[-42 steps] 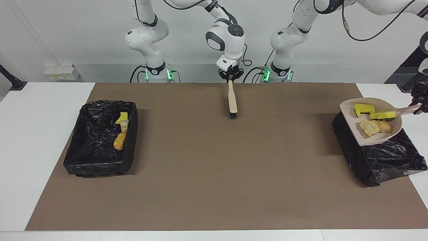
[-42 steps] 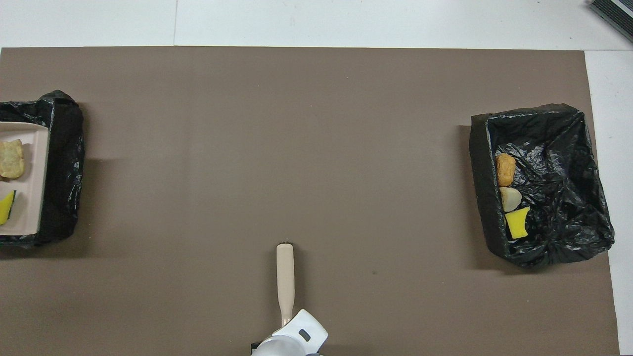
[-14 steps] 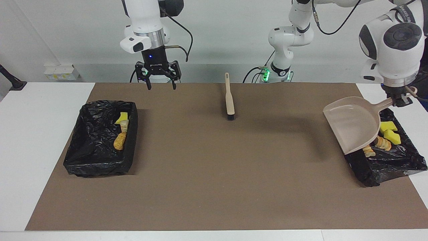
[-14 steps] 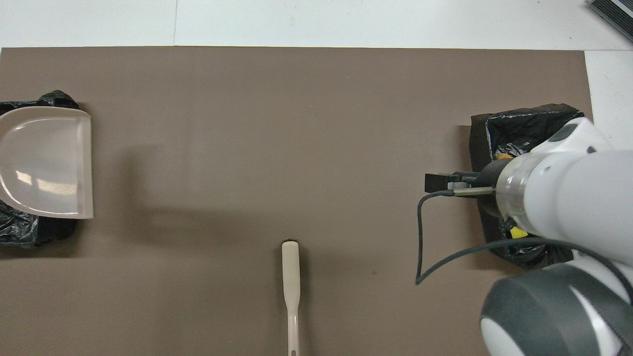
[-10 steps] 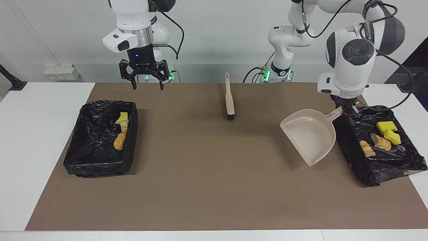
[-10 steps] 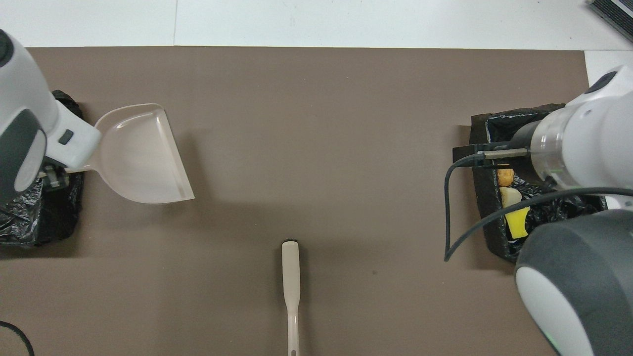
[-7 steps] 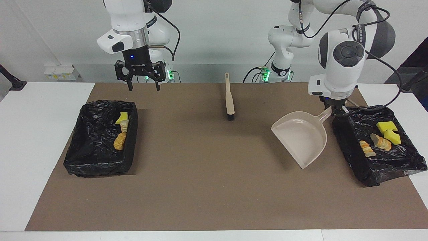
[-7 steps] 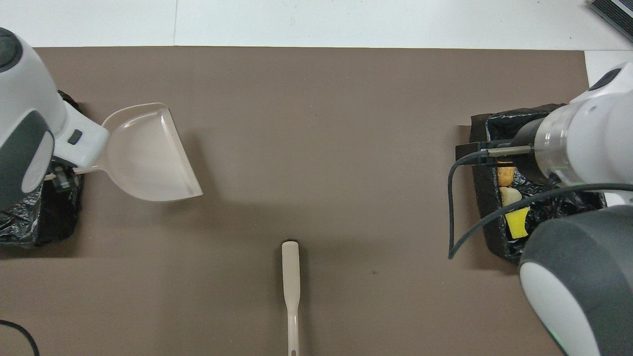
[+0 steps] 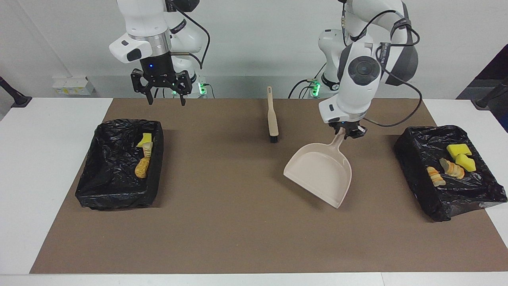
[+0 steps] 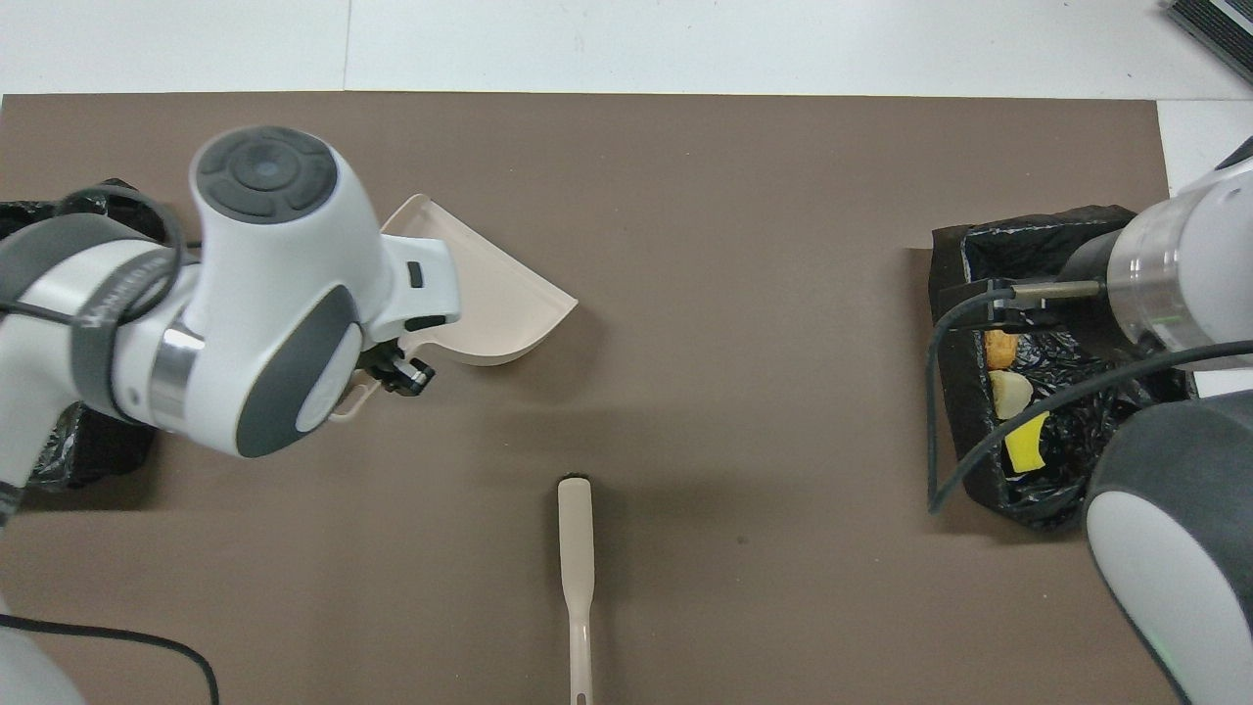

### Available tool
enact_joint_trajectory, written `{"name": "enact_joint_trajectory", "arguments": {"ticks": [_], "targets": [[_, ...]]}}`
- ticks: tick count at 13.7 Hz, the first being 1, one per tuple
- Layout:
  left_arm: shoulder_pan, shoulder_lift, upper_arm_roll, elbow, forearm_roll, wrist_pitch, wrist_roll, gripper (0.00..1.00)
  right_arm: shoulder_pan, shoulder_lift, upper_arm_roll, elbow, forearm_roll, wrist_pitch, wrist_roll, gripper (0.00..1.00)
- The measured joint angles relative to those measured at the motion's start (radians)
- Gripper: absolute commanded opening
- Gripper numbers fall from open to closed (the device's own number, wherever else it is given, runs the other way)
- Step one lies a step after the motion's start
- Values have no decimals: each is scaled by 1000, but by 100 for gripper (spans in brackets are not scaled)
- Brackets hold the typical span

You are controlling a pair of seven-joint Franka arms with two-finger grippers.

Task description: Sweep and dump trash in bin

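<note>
My left gripper is holding the dustpan empty [image 9: 321, 171], and the mat [image 9: 269, 185] beyond the brush is clear. My left gripper should keep bringing the dustpan there until the dustpan lies flat, and then let go.
My left gripper [image 9: 346, 134] [image 10: 396, 372] is shut on the handle of the beige dustpan [image 9: 319, 172] [image 10: 489, 294]. The pan is empty and hangs tilted over the mat, between the brush and the bin [image 9: 456, 202] at the left arm's end. In that bin lies trash: yellow sponge chunks [image 9: 458, 149] and bread-like pieces [image 9: 435, 176]. The bin [image 9: 111, 198] [image 10: 954, 392] at the right arm's end holds a yellow sponge [image 9: 145, 139] [image 10: 1023, 441] and bread pieces [image 9: 142, 167] [image 10: 1000, 345]. My right gripper [image 9: 164, 95] hangs open and empty, high up near the bin at the right arm's end.
A beige brush [image 9: 272, 119] [image 10: 576, 548] lies flat on the brown mat [image 9: 238, 222] near the robots' edge, at mid-table, with its bristles pointing away from the robots. In the overhead view my arms cover parts of both bins.
The trash went from the dustpan into the bin at the left arm's end. My left gripper then carried the empty pan toward mid-table. My right gripper released the brush and moved toward its own end.
</note>
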Motion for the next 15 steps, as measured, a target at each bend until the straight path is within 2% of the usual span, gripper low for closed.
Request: {"name": "enact_joint_trajectory", "arguments": {"ticks": [4,5,6,8,11,15], "targets": [[-92,65,0,-30,-71,184,-277,0,173,21,-204,51,6,-39,-35,100],[-109,71,0,-57,-78,227,-309,13,201,22,-238,54,12,-43,-42,100],[-124,74,0,-88,-79,268,-339,99,216,22,-258,55,15,-48,-47,100],[-138,76,2,-124,-80,309,-355,100,219,22,-267,56,15,-76,-49,100],[-114,48,28,-121,-80,312,-326,100,219,26,-267,56,15,-95,-49,100],[38,-17,40,-115,-80,308,-241,100,216,30,-270,66,15,-114,-49,100]]}}
